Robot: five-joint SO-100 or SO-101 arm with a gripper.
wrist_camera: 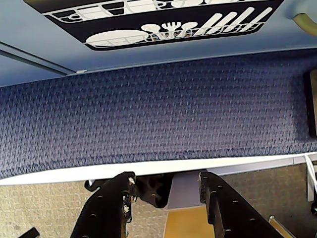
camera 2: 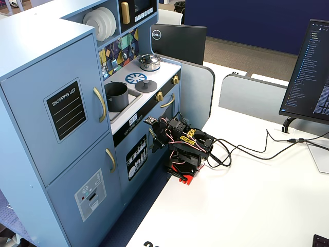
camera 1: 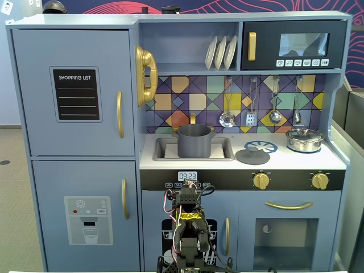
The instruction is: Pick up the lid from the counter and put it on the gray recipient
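The lid [camera 1: 252, 156] appears roughly as wide as the gray recipient's open rim [camera 1: 194, 130], so the lid will rest level and shut the top when the robot's gripper lowers it.
The lid [camera 1: 252, 155] is a flat dark-gray disc with a small knob. It lies on the pale counter [camera 1: 296, 164], just in front of the printed blue burner ring. The gray recipient [camera 1: 194, 141] stands upright in the sink basin, left of the lid, with its top uncovered. Both also show in the other fixed view: the lid [camera 2: 146, 85] and the gray recipient [camera 2: 116, 96]. My arm [camera 1: 189, 227] sits folded low in front of the kitchen, well below the counter. My gripper [wrist_camera: 166, 179] is open and holds nothing. It points down at the floor [camera 2: 153, 126].
A shiny silver pot [camera 1: 305, 139] with its own lid stands at the counter's right end. Utensils [camera 1: 250, 108] hang on the tiled back wall above the counter. On the white table [camera 2: 247, 206], cables [camera 2: 247, 149] trail from the arm's base towards a monitor [camera 2: 311, 72].
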